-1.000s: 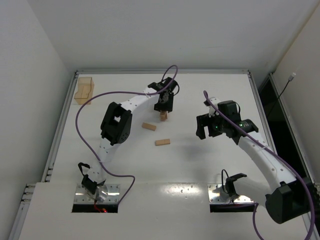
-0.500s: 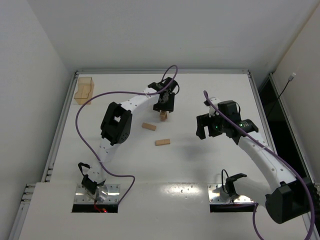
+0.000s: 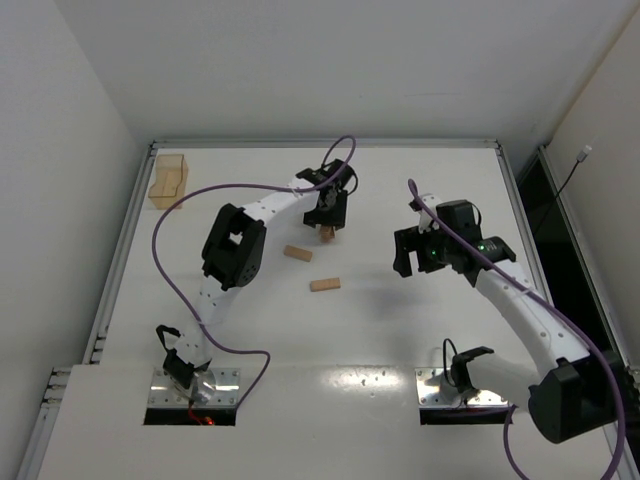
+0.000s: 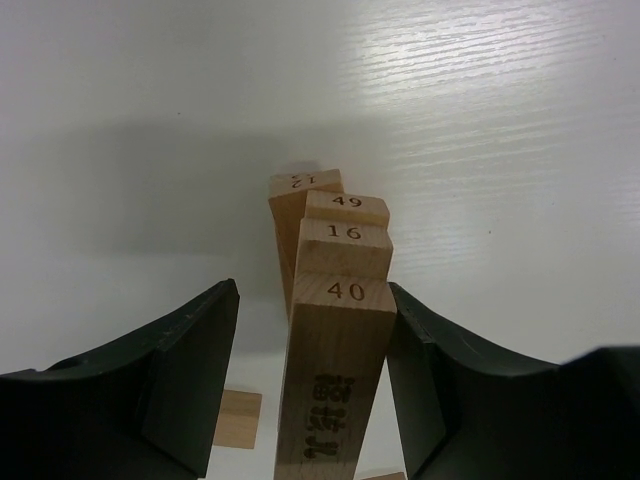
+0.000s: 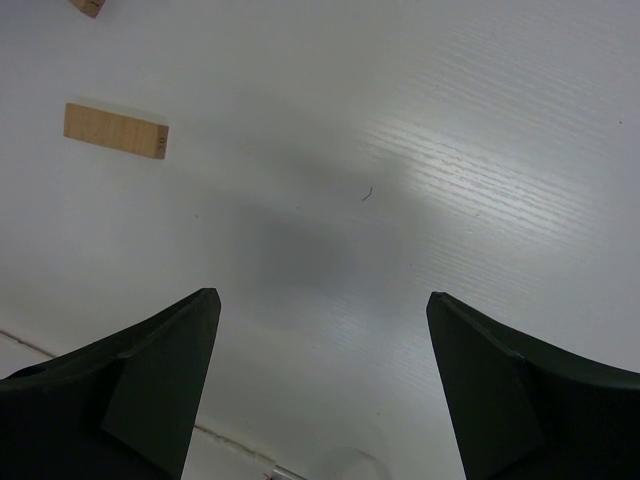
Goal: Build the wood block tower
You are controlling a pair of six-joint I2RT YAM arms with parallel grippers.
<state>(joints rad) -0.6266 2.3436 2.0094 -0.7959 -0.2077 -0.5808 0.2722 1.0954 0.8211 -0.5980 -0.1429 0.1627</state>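
Note:
A lower block (image 4: 286, 218) sticks out crooked under the upper blocks. Next, my left gripper pushes the stacked blocks (image 4: 343, 256) gently into line before my right gripper takes a loose block.
The tower (image 3: 326, 233) stands at the table's back middle. In the left wrist view it is a slightly leaning column of several light-tan wood blocks, with the one marked 40 (image 4: 337, 380) on top. My left gripper (image 3: 328, 208) hangs over it, and its jaws (image 4: 312, 290) straddle the top block: the right finger (image 4: 440, 380) touches it and the left finger (image 4: 170, 380) stands apart. Two loose wood blocks (image 3: 297, 253) (image 3: 324, 285) lie flat in front of the tower. My right gripper (image 3: 418, 262) is open and empty (image 5: 322, 297) above bare table, to the right of the loose blocks.
A clear amber plastic box (image 3: 168, 180) stands at the back left corner. Two loose blocks show at the upper left of the right wrist view. The table's raised rim (image 3: 510, 190) runs along the right side.
Almost nothing. My left gripper stays over the tower with only a very slight shift of the wrist. The right arm has not moved.

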